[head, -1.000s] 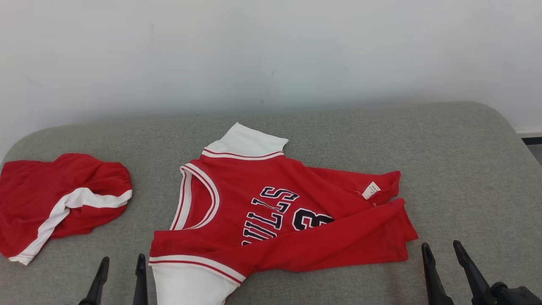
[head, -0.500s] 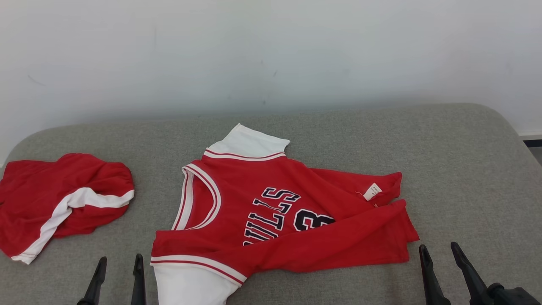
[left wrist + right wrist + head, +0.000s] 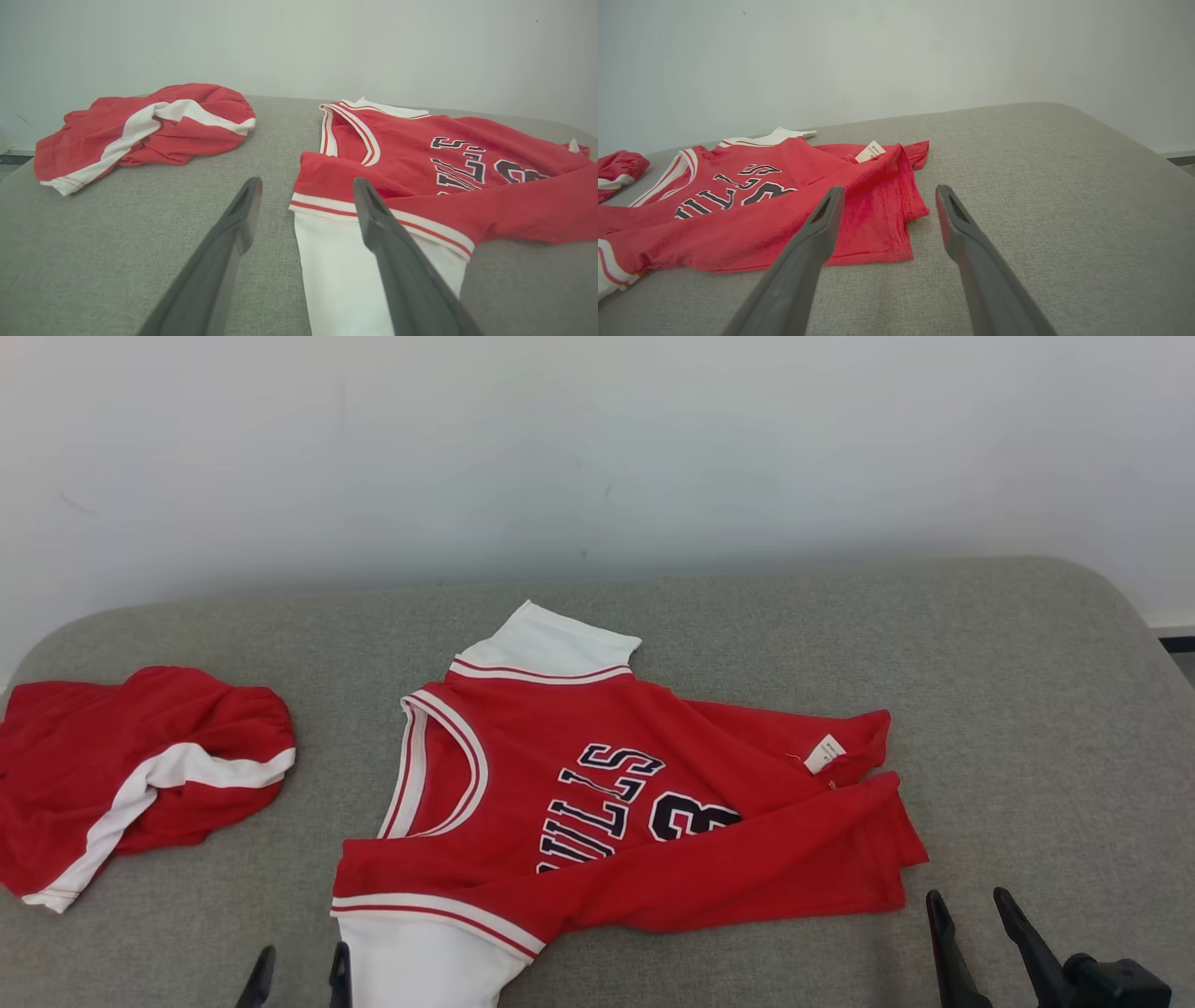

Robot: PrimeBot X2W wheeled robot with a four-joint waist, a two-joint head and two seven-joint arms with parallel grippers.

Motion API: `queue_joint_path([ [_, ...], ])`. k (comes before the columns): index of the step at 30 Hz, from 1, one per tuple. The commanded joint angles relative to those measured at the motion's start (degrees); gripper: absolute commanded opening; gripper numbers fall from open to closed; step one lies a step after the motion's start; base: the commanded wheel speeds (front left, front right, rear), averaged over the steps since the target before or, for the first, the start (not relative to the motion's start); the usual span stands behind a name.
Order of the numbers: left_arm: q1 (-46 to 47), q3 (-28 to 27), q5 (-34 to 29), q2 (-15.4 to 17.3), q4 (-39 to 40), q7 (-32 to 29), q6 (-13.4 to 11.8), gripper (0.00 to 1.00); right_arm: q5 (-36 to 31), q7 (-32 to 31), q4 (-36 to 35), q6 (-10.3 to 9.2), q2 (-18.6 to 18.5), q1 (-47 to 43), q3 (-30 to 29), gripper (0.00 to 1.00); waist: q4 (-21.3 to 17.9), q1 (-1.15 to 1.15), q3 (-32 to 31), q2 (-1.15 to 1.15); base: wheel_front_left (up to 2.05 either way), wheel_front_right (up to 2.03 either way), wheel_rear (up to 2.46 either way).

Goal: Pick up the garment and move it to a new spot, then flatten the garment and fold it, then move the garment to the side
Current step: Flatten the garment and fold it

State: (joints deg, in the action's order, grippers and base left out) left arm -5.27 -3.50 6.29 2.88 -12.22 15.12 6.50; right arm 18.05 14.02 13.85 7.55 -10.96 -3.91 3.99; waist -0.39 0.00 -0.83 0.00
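The dark number [image 3: 696, 833] has a fold running across it, so I expect the jersey to open out and show the hidden digit when I lift the red corner [image 3: 892, 885].
A red jersey with white sleeves and dark lettering, the garment [image 3: 597, 803] [image 3: 420, 168] [image 3: 752, 210], lies partly folded over itself in the middle of the grey padded table [image 3: 1008, 709]. My left gripper [image 3: 299, 975] [image 3: 306, 186] stands open at the bottom edge, just left of the jersey's near white sleeve [image 3: 420, 961], holding nothing. My right gripper [image 3: 971, 910] [image 3: 887, 196] is open and empty too, near the jersey's lower right hem corner [image 3: 892, 887], apart from the cloth.
A second red garment with a white stripe [image 3: 131, 775] [image 3: 145, 126] lies bunched at the table's left end. A pale wall [image 3: 597, 448] rises behind the table. The table's rounded right edge [image 3: 1148, 635] drops off to the floor.
My left gripper has drawn back toward the bottom edge and shifted slightly right. The right gripper has lowered a little. The garment lies as before.
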Motion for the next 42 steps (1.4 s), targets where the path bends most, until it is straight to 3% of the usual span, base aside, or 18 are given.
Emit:
queue_joint_path([
  [1,-0.45,0.45,0.12,0.01,-1.50,0.02,0.09,1.00,0.28,-0.26,2.06,-0.13,-0.55,1.38,-0.21,1.00,-0.05,0.00,0.55,0.00,0.00,0.00,0.00],
  [13,3.64,5.58,2.65,0.11,-14.28,0.03,0.88,1.00,2.43,-0.43,22.52,-0.14,-1.51,13.68,3.23,1.00,1.50,0.00,5.27,0.00,0.00,0.00,0.00],
  [25,8.07,9.90,5.74,0.01,-21.56,-0.19,0.90,1.00,7.43,0.77,34.67,-0.13,0.15,20.56,7.92,1.00,2.66,0.00,7.60,0.00,0.00,0.00,0.00],
  [26,8.33,10.61,6.18,-0.07,-22.48,-0.29,0.92,1.00,7.94,0.77,35.31,-0.13,0.35,20.82,8.48,0.57,2.59,0.00,7.65,0.00,0.00,0.00,0.00],
  [27,8.51,11.15,6.62,-0.14,-23.32,-0.38,0.94,1.00,8.43,0.80,35.77,-0.13,0.60,21.06,9.07,0.40,2.49,0.00,7.69,0.00,0.00,0.00,0.00],
  [28,8.72,11.80,7.38,-0.20,-24.18,-0.40,1.01,0.97,9.00,0.83,36.24,-0.13,0.94,21.28,9.76,0.05,2.41,0.00,7.69,0.00,0.00,0.00,0.00],
  [29,8.83,12.63,8.19,-0.30,-25.08,-0.48,1.05,0.39,9.53,0.81,36.50,-0.09,1.31,21.41,10.54,0.00,2.32,0.00,7.66,0.00,0.00,0.00,0.00],
  [30,8.99,13.35,8.95,-0.42,-25.54,-0.55,1.08,0.00,10.10,0.81,36.45,-0.05,1.48,21.48,11.15,0.00,2.26,0.00,7.59,0.00,0.00,0.00,0.00],
  [34,9.09,14.17,10.76,-0.27,-24.40,-0.39,0.97,0.00,12.36,1.00,33.57,-0.06,0.82,20.27,13.07,0.00,2.06,0.00,6.82,0.00,0.00,0.00,0.00],
  [42,9.74,12.42,12.68,1.84,-13.35,0.03,0.93,0.00,13.78,1.09,21.91,-0.06,-2.16,17.64,15.45,0.00,0.57,0.00,5.31,0.00,0.00,0.00,0.00],
])
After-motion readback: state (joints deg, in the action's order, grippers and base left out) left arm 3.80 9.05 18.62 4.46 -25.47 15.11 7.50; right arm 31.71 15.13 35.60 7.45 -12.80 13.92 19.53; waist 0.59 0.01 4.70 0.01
